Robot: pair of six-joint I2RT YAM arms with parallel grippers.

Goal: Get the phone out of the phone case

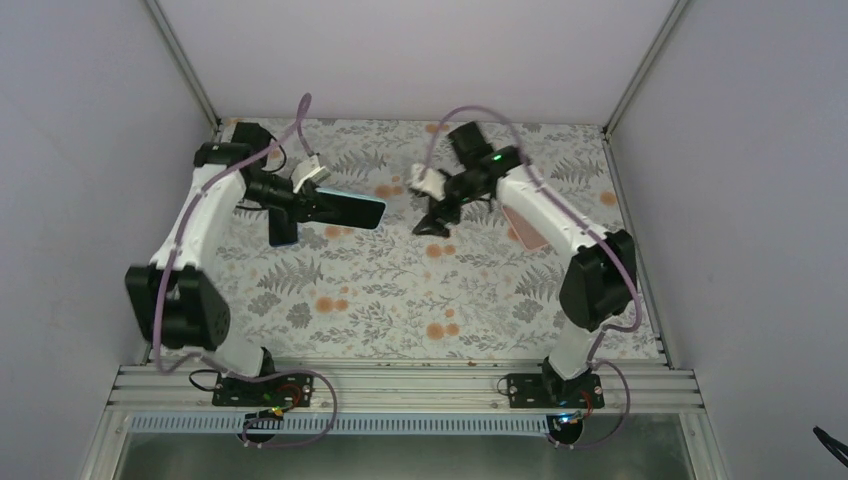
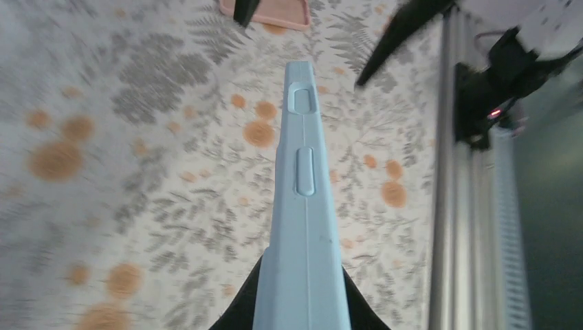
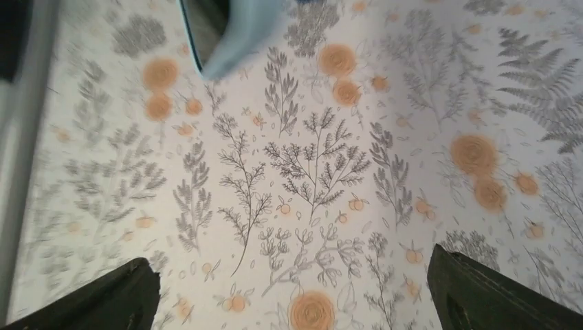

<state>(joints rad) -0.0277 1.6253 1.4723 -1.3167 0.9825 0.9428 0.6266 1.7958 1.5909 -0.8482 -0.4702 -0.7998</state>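
My left gripper is gripping the near end of the light blue phone case with the phone inside (image 1: 347,210), so my right gripper should move to the case's loose end (image 1: 380,213).
A light blue phone case (image 1: 352,211) with a dark phone face inside its rim is held in the air over the table's back left. My left gripper (image 1: 305,203) is shut on its near end. In the left wrist view the case (image 2: 302,206) stands edge-on between my black fingers (image 2: 237,313), its side buttons showing. My right gripper (image 1: 432,225) is open and empty, a short way right of the case's free end. In the right wrist view its fingers (image 3: 103,299) stand wide apart over the cloth, and the case's corner (image 3: 244,34) shows at the top.
A pink flat case or phone (image 1: 527,232) lies on the floral cloth beside the right arm; it also shows in the left wrist view (image 2: 268,12). A metal rail (image 1: 400,385) runs along the near edge. Walls close in the sides and back.
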